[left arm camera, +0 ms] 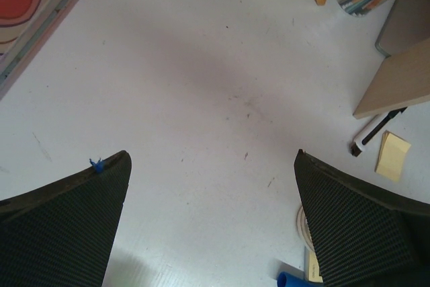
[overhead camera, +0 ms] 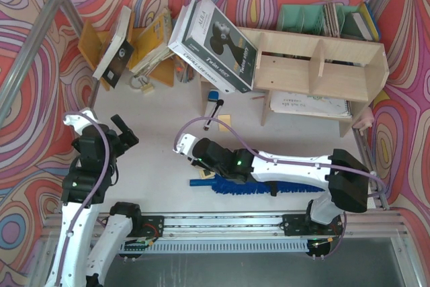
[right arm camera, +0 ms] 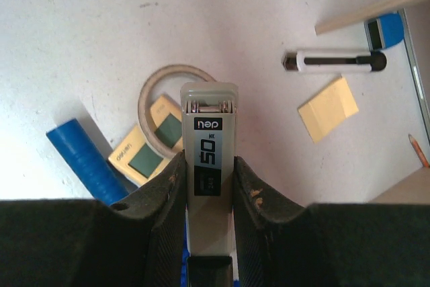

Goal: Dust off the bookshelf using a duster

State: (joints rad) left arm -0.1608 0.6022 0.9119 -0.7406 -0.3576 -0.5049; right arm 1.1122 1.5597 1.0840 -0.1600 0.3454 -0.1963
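Open table (right arm camera: 255,75) lies between the tape ring and the white utility knife, so my right gripper should move the grey stapler there (right arm camera: 250,66) next, clear of the duster, and then let go of it.
The duster (overhead camera: 236,188) lies flat on the table near the front. Its blue fluffy head sits partly under my right arm, and its slim handle end (right arm camera: 84,159) points left. My right gripper (right arm camera: 208,173) hovers just beyond that handle, shut on a grey stapler (right arm camera: 209,139) that sticks out past the fingertips. The pale plywood bookshelf (overhead camera: 322,65) stands at the back right, with a large book (overhead camera: 215,45) leaning on its left end. At the left, my left gripper (overhead camera: 124,132) is open over bare table, and its wrist view shows nothing between its fingers (left arm camera: 101,193).
Under the stapler lie a tape ring (right arm camera: 143,99) and small yellow boxes (right arm camera: 138,158). A white utility knife (right arm camera: 332,62) and a yellow sticky note (right arm camera: 328,108) lie nearby. An orange book rack (overhead camera: 151,42) stands at the back left, and a green file organizer (overhead camera: 302,18) behind the shelf.
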